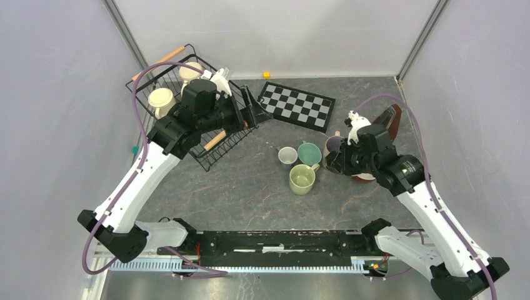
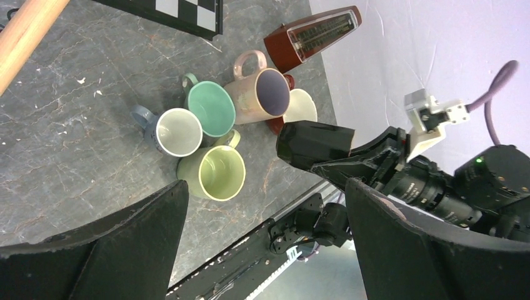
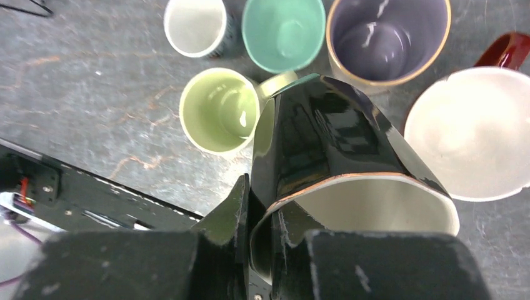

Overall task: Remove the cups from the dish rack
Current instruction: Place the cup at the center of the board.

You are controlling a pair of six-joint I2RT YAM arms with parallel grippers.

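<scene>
My right gripper is going down and should continue to go until the black cup's base stands on the spot beside the light green cup, because that spot is open for it.
The dish rack sits at the back left with two cream cups in it. My left gripper hovers over the rack's right end, open and empty. My right gripper is shut on the rim of a black cup, held tilted well above the table. Below and beside it stand a light green cup, a teal cup, a blue-grey cup, a beige-pink cup and a red cup with a white inside.
A checkered board lies behind the cups on the table. The brown metronome stands at the right, near the wall. A small yellow cube lies by the back wall. One wooden rack handle shows in the left wrist view.
</scene>
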